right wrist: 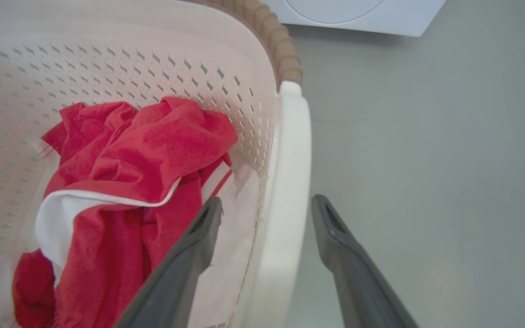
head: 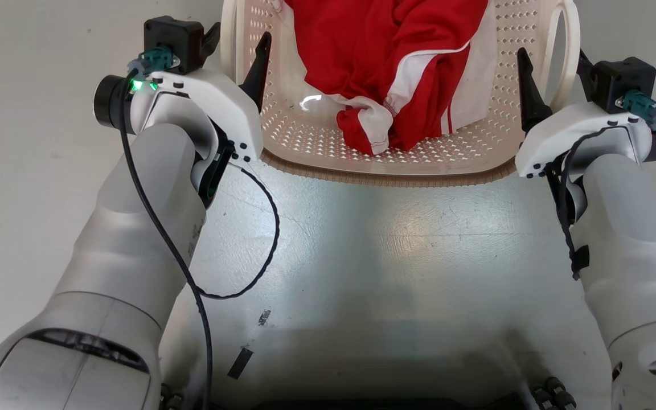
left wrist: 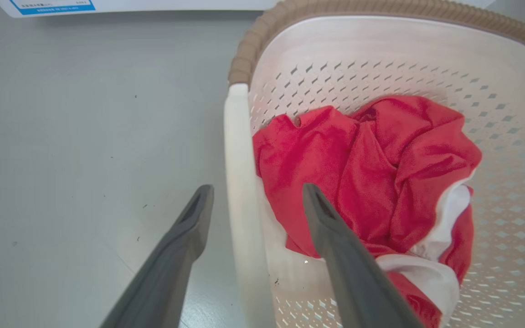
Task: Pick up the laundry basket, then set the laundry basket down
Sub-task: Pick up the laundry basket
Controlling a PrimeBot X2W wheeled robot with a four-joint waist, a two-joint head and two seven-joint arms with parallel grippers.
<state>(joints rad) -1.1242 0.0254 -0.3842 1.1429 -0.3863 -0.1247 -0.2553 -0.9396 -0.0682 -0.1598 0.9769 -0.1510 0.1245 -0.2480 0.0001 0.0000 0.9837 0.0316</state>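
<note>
The clothing (head: 384, 65) is well below the laundry basket's rim, inside the laundry basket's tall sides (head: 288, 133), so it will stay in place and move along when I carry the laundry basket.
The laundry basket (head: 385, 176) is cream-white and perforated, with a brown woven-look rim, and lies at the top middle of the head view. Red and white clothing (head: 385, 51) is heaped inside it. My left gripper (head: 237, 51) is open and straddles the basket's left white loop handle (left wrist: 237, 182), one finger inside the basket and one outside. My right gripper (head: 556, 74) is open and straddles the right handle (right wrist: 290, 182) the same way. In both wrist views a gap shows between each finger and the handle. The left wrist view has the gripper (left wrist: 255, 193) beside the clothing (left wrist: 372, 173); the right wrist view has the gripper (right wrist: 267, 205) likewise.
Smooth grey floor (head: 32, 171) surrounds the basket on both sides. A white appliance panel (right wrist: 358, 13) stands on the floor beyond the basket, and a white edge with a blue label (left wrist: 53, 5) shows past the left side. My own base (head: 373, 273) lies just before the basket.
</note>
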